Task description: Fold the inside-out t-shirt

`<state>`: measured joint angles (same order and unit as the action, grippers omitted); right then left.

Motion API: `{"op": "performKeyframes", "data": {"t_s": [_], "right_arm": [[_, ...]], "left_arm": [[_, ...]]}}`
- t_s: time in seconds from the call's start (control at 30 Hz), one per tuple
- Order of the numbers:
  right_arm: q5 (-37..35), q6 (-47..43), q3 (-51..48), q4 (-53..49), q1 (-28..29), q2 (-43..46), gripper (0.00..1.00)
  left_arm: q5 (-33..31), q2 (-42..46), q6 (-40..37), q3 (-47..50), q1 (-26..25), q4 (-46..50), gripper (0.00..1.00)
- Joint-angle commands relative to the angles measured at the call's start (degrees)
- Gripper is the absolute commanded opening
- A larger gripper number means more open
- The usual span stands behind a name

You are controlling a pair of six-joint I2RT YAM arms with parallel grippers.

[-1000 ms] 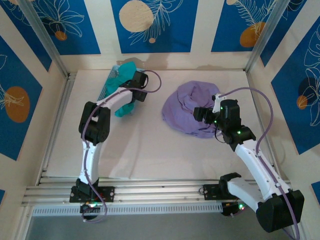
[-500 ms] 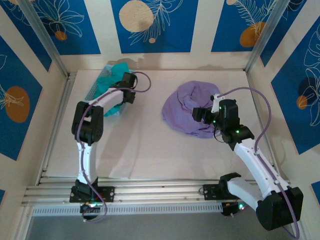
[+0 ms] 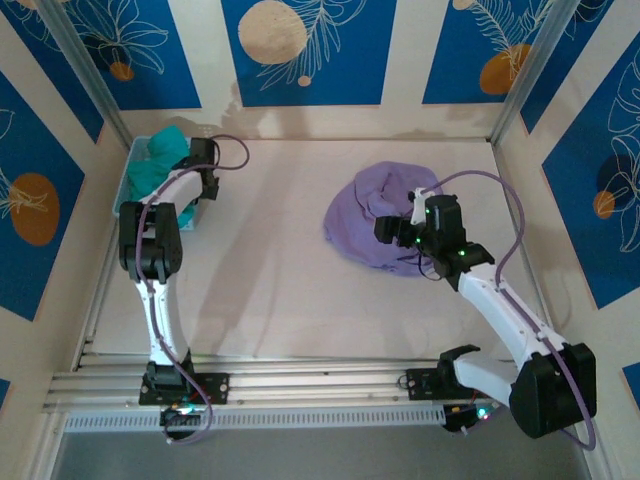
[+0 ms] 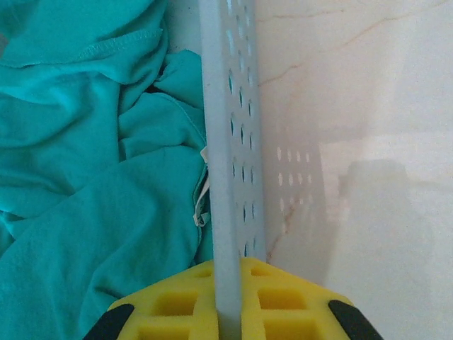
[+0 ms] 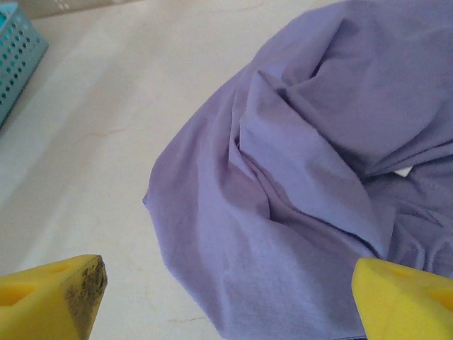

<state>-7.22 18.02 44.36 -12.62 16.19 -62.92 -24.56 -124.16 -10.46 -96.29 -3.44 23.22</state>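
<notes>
I should expect a label on the t-shirt's seam [image 3: 368, 222] when I spread the t-shirt out, because a white corner [image 5: 403, 171] sticks out of the lavender folds.
The inside-out t-shirt [image 3: 362, 222] is a lavender crumpled heap at the back right of the table, with deep folds across it [image 5: 304, 177]. My right gripper [image 3: 392, 230] hovers over the heap's near side, open, its yellow fingertips wide apart with nothing between them [image 5: 226, 283]. My left gripper [image 3: 200, 186] is at the far left back corner. It is shut on the pale perforated wall of a basket [image 4: 237, 142], which runs straight up between its yellow fingers [image 4: 228, 287].
The light blue basket [image 3: 128, 178] holds a teal-green garment [image 3: 158, 160] [image 4: 92, 177] and stands against the left wall. Its corner shows at the upper left of the right wrist view [image 5: 14, 49]. Aluminium posts and patterned walls enclose the table.
My left gripper has closed on the basket wall and swung left, dragging basket and teal garment to the left wall. My right gripper has edged left over the t-shirt.
</notes>
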Motion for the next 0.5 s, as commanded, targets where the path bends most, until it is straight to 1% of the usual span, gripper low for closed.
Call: {"op": "performKeyframes", "data": {"t_s": [0.0,0.1,0.13,0.23,0.3,0.37,0.43,0.47], "right_arm": [[0.72,0.26,2.61,1.02,0.67,-1.56,0.9],[-0.25,-0.11,3.25,1.06,0.56,-3.73,0.9],[-0.73,-0.11,3.47,1.1,0.6,-4.47,0.9],[-2.87,0.94,4.37,0.97,0.17,-7.89,0.9],[-2.89,2.57,5.26,-0.23,-0.65,-10.69,0.9],[-2.8,4.41,5.65,-1.28,-1.13,-12.94,0.89],[-3.33,5.8,5.62,-2.23,-1.69,-14.61,0.87],[-3.81,6.61,5.43,-2.86,-2.16,-15.28,0.86]], "left_arm": [[-2.67,-1.52,-2.65,-3.23,1.52,0.2,0.07],[-3.05,-2.13,-2.66,-4.49,2.41,0.79,0.09],[-3.11,-2.04,-2.61,-4.81,2.52,1.02,0.12],[-1.72,-1.01,-1.27,-5.65,2.48,2.18,0.33],[0.27,0.78,0.33,-5.68,2.39,2.82,0.47],[2.64,3.39,2.3,-5.2,2.09,3.44,0.55],[7.85,6.88,4.83,-3.91,1.57,3.74,0.63],[10.47,9.2,6.76,-2.39,1.07,3.24,0.65]]}}
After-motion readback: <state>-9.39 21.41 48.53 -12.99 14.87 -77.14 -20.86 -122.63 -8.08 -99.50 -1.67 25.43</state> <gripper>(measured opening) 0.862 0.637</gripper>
